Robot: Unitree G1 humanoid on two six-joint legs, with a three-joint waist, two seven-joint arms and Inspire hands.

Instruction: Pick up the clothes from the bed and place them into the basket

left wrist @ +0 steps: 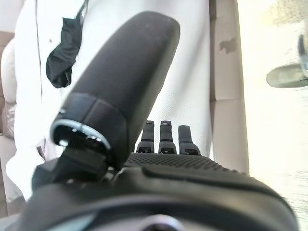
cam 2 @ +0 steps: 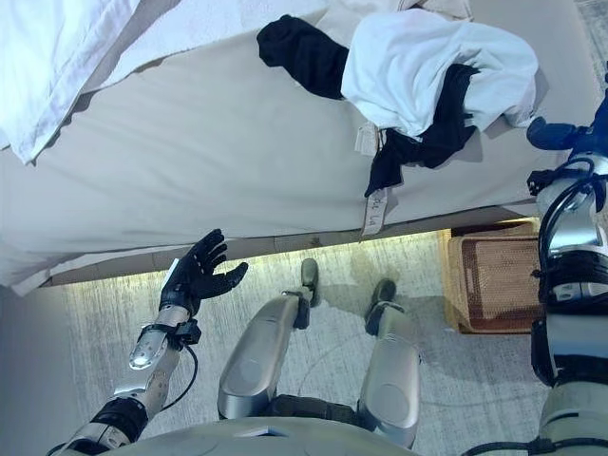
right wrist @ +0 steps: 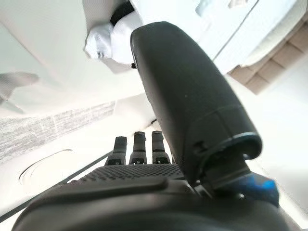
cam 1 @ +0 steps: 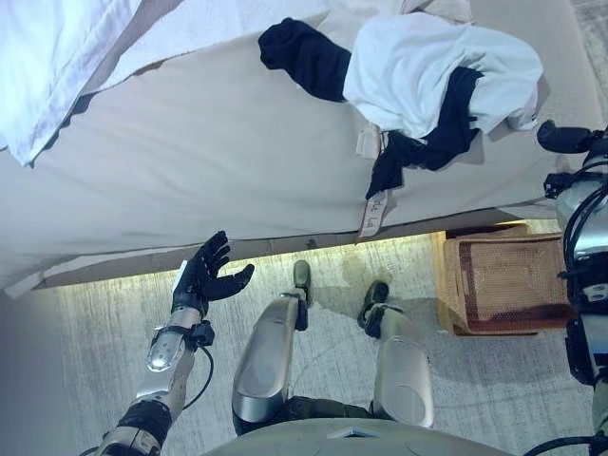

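My gripper will lift the dark cloth point(cam 1: 439, 142), and a pale cloth should then stay on the bed, because its folds and lettered cloth strip point(cam 1: 374, 214) stick out from under the pile.
A heap of white clothes point(cam 1: 427, 66) and dark clothes point(cam 1: 309, 57) lies on the bed point(cam 1: 218, 152) near its right end. The heap also shows in the right wrist view point(right wrist: 103, 41). A brown woven basket point(cam 1: 503, 285) stands on the floor below the bed's right end. My right hand point(cam 1: 565, 138) is at the right edge, just right of the heap, open and empty. My left hand point(cam 1: 204, 275) is open and empty above the floor in front of the bed.
A white pillow point(cam 1: 57, 57) and a white blanket point(cam 1: 199, 24) lie at the bed's far left. A lettered cloth strip hangs from the clothes over the bed's edge. A pale rug point(cam 1: 114, 332) covers the floor.
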